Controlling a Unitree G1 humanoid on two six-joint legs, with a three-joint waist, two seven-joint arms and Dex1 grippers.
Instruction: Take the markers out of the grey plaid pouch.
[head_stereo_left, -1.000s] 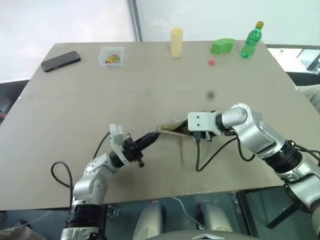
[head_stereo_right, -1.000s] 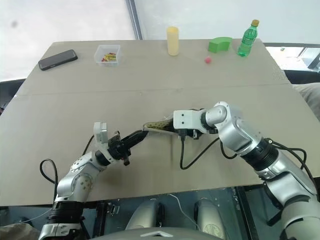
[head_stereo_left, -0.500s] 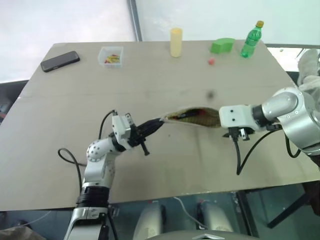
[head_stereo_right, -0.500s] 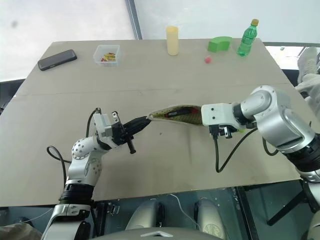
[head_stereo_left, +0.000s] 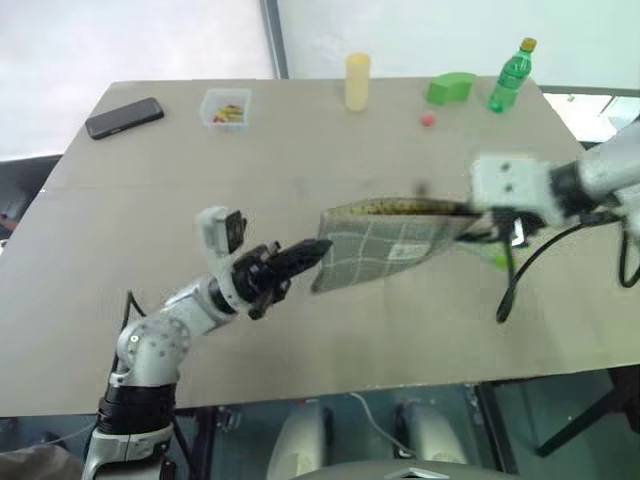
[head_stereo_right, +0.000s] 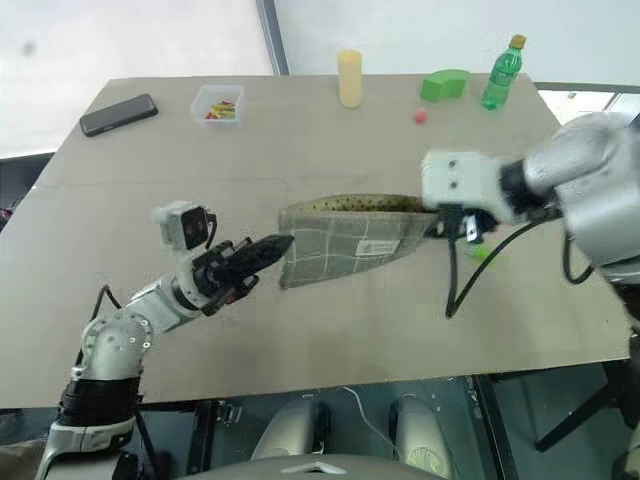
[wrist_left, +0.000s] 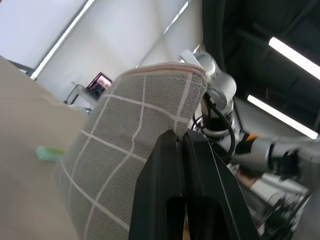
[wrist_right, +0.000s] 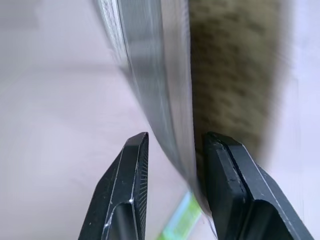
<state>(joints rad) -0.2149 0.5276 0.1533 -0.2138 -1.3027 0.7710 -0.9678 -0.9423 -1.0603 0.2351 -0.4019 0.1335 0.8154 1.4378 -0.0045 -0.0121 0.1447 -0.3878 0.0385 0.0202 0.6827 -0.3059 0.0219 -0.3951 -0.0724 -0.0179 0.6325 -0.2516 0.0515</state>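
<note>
The pouch's side (wrist_right: 181, 127) is between my right gripper's fingers, so my right gripper should move back and put both fingers inside the speckled lining (head_stereo_right: 365, 203) to get a marker.
The grey plaid pouch (head_stereo_left: 385, 245) hangs above the table, held by my left gripper, plaid side facing me and speckled lining (head_stereo_right: 370, 204) showing along its top edge. My left gripper (head_stereo_left: 318, 247) is shut on the pouch's left corner, and the left wrist view has that corner pinched at the left gripper (wrist_left: 181, 135). My right gripper (head_stereo_right: 435, 225) is open at the right end; in the right wrist view the right gripper (wrist_right: 172, 137) has a finger on each side of the pouch wall. One green marker (head_stereo_left: 497, 258) lies on the table below the right hand. Any markers inside are hidden.
Along the table's far edge stand a black phone (head_stereo_left: 123, 117), a clear box of small coloured items (head_stereo_left: 225, 108), a yellow cylinder (head_stereo_left: 357, 81), a green block (head_stereo_left: 450, 89), a green bottle (head_stereo_left: 510, 75) and a small red ball (head_stereo_left: 428, 120). A black cable (head_stereo_left: 507, 290) dangles from the right wrist.
Both grippers have risen and lifted the pouch off the table. The right hand moved right and the left wrist rolled, so the pouch now hangs with its plaid side showing.
</note>
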